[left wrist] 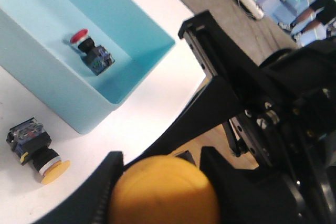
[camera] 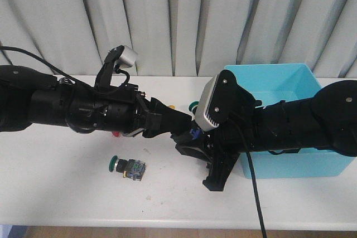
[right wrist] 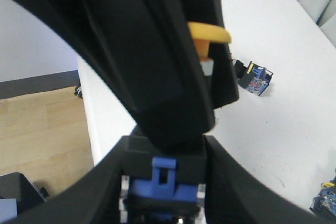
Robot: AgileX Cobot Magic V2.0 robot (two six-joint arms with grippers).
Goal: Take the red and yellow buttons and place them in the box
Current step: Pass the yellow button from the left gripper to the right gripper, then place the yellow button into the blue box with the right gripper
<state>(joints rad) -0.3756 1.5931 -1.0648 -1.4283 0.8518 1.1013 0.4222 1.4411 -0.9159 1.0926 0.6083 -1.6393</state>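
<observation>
The yellow button [left wrist: 165, 190] has both grippers on it, so my left gripper should open and move away from the button's cap before my right gripper brings the button into the box [camera: 281, 96].
Both arms meet over the table's middle, just left of the turquoise box [camera: 290, 73]. My left gripper [camera: 184, 125] [left wrist: 160, 179] is shut on the round cap of a yellow button [left wrist: 164, 190]. The same button's black and blue body [right wrist: 164, 179] [camera: 194, 133] sits between the fingers of my right gripper [right wrist: 164, 182] [camera: 195, 140], which press on both its sides. One red button [left wrist: 88, 45] lies inside the box [left wrist: 68, 95]. Another yellow button [left wrist: 38, 150] lies on the table beside the box wall.
A green-capped switch [camera: 127, 166] lies on the table in front of the left arm. A red cap [camera: 115, 134] peeks out under that arm, and green [camera: 193, 106] and yellow [camera: 172, 106] caps show behind the grippers. The table's front edge is close.
</observation>
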